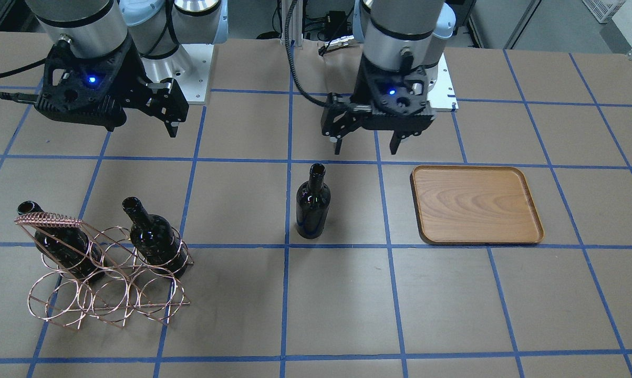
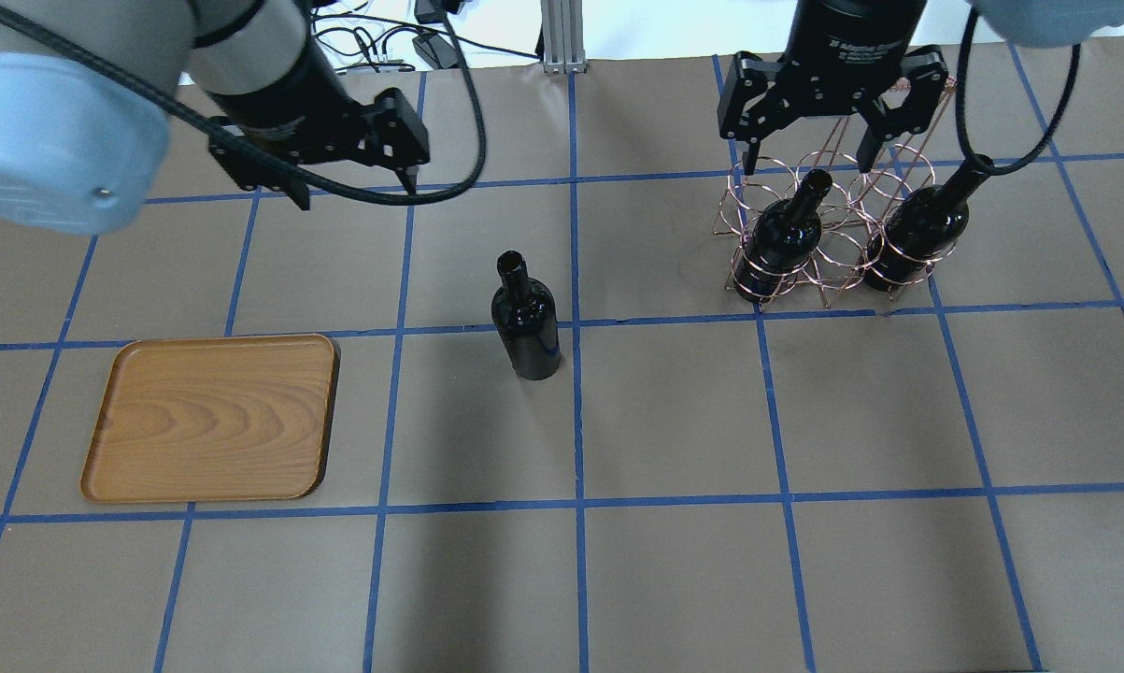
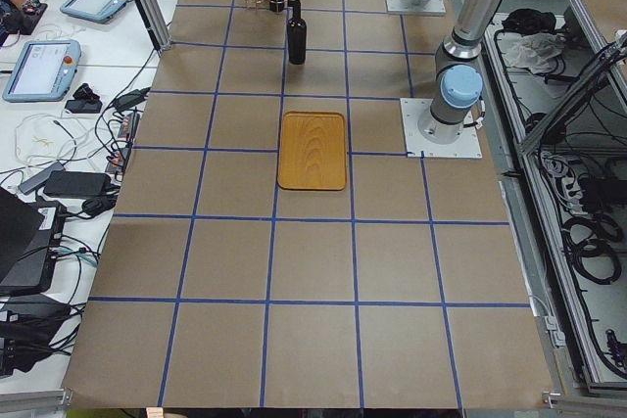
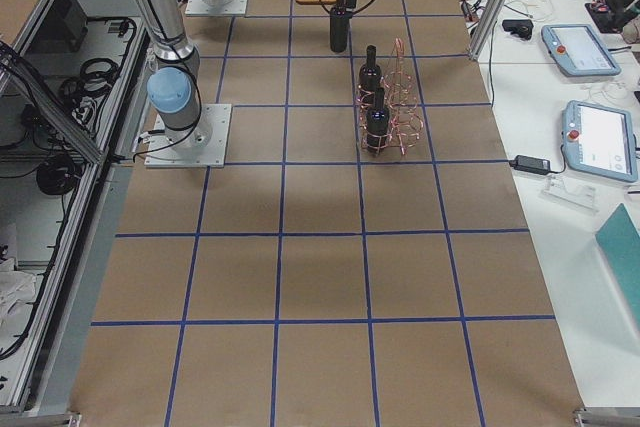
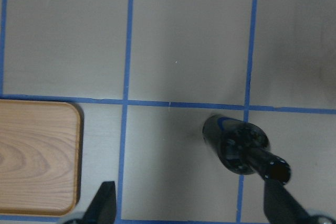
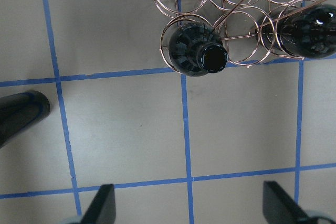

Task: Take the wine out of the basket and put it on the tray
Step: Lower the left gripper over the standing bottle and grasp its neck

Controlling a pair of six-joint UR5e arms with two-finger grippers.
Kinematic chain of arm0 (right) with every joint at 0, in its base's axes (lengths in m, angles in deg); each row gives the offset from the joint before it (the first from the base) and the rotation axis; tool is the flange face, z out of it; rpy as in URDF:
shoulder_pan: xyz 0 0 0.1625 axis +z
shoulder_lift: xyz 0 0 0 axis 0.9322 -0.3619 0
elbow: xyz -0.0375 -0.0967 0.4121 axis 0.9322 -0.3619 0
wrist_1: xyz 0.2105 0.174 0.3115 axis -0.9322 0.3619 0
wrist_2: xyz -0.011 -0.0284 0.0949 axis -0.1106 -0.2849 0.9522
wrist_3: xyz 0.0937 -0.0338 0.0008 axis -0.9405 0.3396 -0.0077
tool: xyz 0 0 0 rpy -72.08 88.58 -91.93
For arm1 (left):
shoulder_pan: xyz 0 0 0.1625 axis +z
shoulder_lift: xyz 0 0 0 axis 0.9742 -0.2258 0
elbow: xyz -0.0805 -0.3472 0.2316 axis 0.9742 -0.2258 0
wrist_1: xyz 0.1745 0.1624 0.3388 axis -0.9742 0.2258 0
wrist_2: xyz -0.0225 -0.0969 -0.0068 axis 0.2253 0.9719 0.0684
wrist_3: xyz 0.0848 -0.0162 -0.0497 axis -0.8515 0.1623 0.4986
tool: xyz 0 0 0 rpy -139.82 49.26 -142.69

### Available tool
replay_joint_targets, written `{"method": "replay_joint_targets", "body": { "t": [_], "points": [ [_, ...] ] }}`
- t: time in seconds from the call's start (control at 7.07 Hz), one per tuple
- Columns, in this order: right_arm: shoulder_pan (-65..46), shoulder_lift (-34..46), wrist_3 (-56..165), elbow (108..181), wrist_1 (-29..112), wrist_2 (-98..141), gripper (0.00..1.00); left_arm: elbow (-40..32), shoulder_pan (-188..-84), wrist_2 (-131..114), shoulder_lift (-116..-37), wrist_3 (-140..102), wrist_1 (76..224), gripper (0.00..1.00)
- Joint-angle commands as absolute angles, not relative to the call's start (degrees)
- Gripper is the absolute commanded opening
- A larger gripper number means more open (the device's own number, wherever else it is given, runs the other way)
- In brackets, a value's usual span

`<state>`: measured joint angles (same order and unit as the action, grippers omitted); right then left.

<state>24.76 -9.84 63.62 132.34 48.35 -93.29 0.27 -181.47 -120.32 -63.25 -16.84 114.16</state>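
Observation:
I should take the wine bottle [image 1: 312, 211] by the bottle's neck [image 1: 317, 176] with my left gripper and carry it onto the tray, because it stands short of the tray, on my left gripper's side.
One wine bottle [image 1: 313, 205] stands upright on the table [image 1: 347, 304], alone, left of the wooden tray [image 1: 476, 205] in the front-facing view. The tray holds nothing. Two more bottles [image 2: 786, 234] [image 2: 917, 232] lean in the copper wire basket [image 1: 48, 218]. My left gripper [image 2: 351, 192] is open and empty, raised above the table beyond the standing bottle [image 2: 526, 322] and the tray [image 2: 211, 416]. Its wrist view shows that bottle [image 5: 241, 150] from above. My right gripper [image 2: 809, 161] is open and empty above the basket [image 2: 837, 248]. Its wrist view shows a basket bottle [image 6: 197, 53].
The table is covered in brown paper with a grid of blue tape. Both arm bases [image 1: 189, 73] stand at the robot's side of the table. Operator desks with pendants [image 4: 600, 137] lie beyond the far edge.

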Motion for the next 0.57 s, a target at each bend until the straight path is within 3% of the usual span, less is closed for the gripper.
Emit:
{"method": "replay_joint_targets", "body": {
  "t": [0.0, 0.42],
  "points": [
    [24.5, -11.1, 65.5, 133.9, 50.6, -93.7, 1.00, 3.2, -184.9, -120.1, -69.3, -15.0, 113.3, 0.99],
    [24.4, -11.0, 65.6, 134.0, 50.7, -93.7, 1.00, 2.1, -185.0, -117.2, -72.1, -17.2, 114.8, 0.98]
  ]
}}
